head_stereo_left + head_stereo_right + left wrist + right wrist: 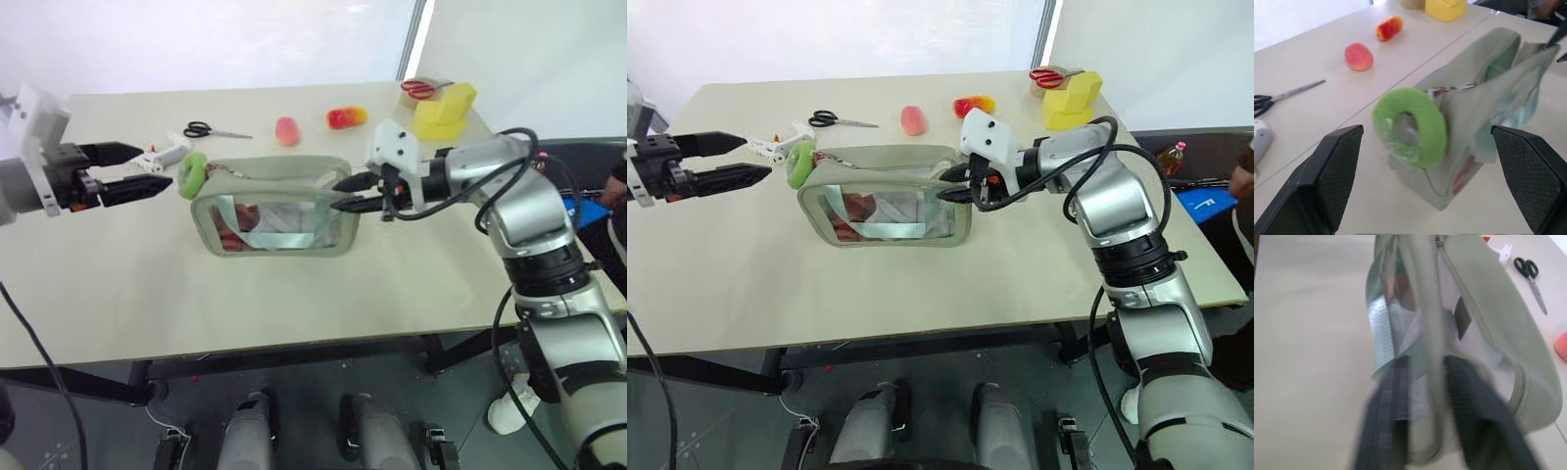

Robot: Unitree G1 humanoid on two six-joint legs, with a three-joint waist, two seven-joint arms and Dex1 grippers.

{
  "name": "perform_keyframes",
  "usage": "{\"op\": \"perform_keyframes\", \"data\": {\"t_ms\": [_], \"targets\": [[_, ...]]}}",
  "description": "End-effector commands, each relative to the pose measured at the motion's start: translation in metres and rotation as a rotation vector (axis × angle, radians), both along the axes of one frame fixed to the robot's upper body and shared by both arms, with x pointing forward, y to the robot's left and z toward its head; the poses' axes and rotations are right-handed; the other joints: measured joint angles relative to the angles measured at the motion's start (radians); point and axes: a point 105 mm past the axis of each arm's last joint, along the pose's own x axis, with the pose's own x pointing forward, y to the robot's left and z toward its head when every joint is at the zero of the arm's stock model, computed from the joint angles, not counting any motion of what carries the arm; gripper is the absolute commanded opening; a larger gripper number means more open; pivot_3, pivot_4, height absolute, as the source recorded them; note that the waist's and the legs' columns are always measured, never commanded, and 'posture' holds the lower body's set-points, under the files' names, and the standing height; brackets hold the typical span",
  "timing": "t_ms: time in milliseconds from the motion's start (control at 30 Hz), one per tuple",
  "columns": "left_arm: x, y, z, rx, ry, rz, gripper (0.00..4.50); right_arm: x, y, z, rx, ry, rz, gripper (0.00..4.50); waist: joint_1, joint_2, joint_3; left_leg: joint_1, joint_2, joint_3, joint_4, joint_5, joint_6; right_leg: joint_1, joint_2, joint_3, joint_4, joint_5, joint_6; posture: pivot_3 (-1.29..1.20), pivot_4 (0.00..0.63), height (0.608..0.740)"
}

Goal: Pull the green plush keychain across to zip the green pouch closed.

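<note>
My left gripper should first move the green plush keychain (192, 175) onto the pouch's top, because the keychain hangs over the green pouch's loose end (202, 208). Then it should pinch that loose end.
The green pouch (279, 211) stands on edge on the table's middle, its clear window facing me and its zipped top gaping. The green plush keychain (192, 174) hangs at the pouch's left end, a fuzzy lime ring on the zipper pull. My left gripper (157, 166) is open just left of the keychain, its fingers apart above and below the ring without touching it; in the left wrist view the keychain (1410, 127) sits between the wide-set fingers (1327, 181). My right gripper (338, 194) is shut on the pouch's right end, pinching the fabric edge (1430, 333).
Behind the pouch lie black scissors (211, 130), a white tool (162, 155), a pink toy (286, 130) and a red-and-yellow toy (346, 117). A yellow block (446, 110) and red scissors (421, 88) sit at the far right corner. A person's hand (617, 186) shows at the right edge.
</note>
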Motion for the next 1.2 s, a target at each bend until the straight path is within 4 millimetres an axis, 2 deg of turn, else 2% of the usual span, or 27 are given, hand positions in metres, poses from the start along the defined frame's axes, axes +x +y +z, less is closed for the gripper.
{"op": "perform_keyframes", "data": {"t_ms": [33,267,367,533,633,733,967,1067,1200], "targets": [[0.01,0.014,0.003,-0.015,-0.031,0.061,4.5,-0.001,0.001,0.003,0.001,-0.033,0.012,0.08,0.001,0.0,0.0,0.0,0.0,0.0,0.0,0.0,0.0,0.0,0.0,0.0,0.0,0.0,0.0,0.0,0.15,0.74],[0.043,0.007,-0.005,-0.101,-0.065,0.124,4.5,-0.011,0.009,0.001,0.0,-0.031,0.055,0.08,0.002,-0.001,0.0,0.0,0.0,0.0,0.001,0.0,0.0,0.001,0.0,0.0,0.001,0.0,0.0,0.0,0.15,0.74],[0.055,-0.003,-0.015,-0.111,-0.06,0.124,4.5,-0.014,0.01,0.0,0.0,-0.027,0.061,0.08,-0.001,-0.001,0.0,0.0,0.0,0.0,0.002,0.001,0.001,0.001,0.001,0.0,0.002,0.0,0.0,0.0,0.15,0.74],[0.064,-0.008,-0.026,-0.09,-0.052,0.123,4.5,-0.016,0.013,-0.001,0.003,-0.028,0.069,0.08,-0.001,-0.001,0.0,0.001,0.0,0.0,0.002,0.002,0.002,0.001,0.001,0.0,0.003,0.0,0.001,0.0,0.15,0.74],[0.061,-0.008,-0.031,-0.064,-0.032,0.099,4.5,-0.016,0.013,0.001,0.005,-0.033,0.066,0.08,0.0,-0.001,0.0,0.001,0.0,0.0,0.002,0.001,0.002,0.001,0.001,0.0,0.003,0.0,0.001,0.0,0.15,0.74],[0.056,-0.007,-0.036,-0.038,-0.014,0.076,3.58,-0.015,0.014,0.002,0.019,-0.026,0.057,0.0,-0.001,-0.001,0.0,0.001,0.0,0.0,0.002,0.0,0.001,0.001,0.001,0.0,0.002,0.0,0.001,0.0,0.15,0.74],[0.054,-0.018,-0.037,-0.065,-0.011,0.024,0.04,-0.014,0.015,0.005,0.03,-0.031,0.048,0.0,0.0,-0.001,0.0,0.001,0.0,0.0,0.002,0.0,0.001,0.002,0.001,0.0,0.002,0.0,0.0,0.0,0.15,0.74],[0.055,-0.019,-0.023,-0.09,-0.042,0.027,0.04,-0.012,0.014,0.006,0.028,-0.04,0.04,0.0,0.0,-0.001,0.0,0.001,0.0,0.0,0.002,0.001,0.001,0.002,0.001,0.0,0.003,0.0,0.0,0.0,0.15,0.74],[0.048,-0.033,0.011,-0.173,-0.087,-0.05,0.04,-0.01,0.014,0.006,0.03,-0.044,0.034,0.0,0.0,-0.001,0.0,0.001,0.0,0.0,0.002,0.001,0.001,0.002,0.001,0.0,0.003,0.0,0.001,0.0,0.15,0.74]]}}
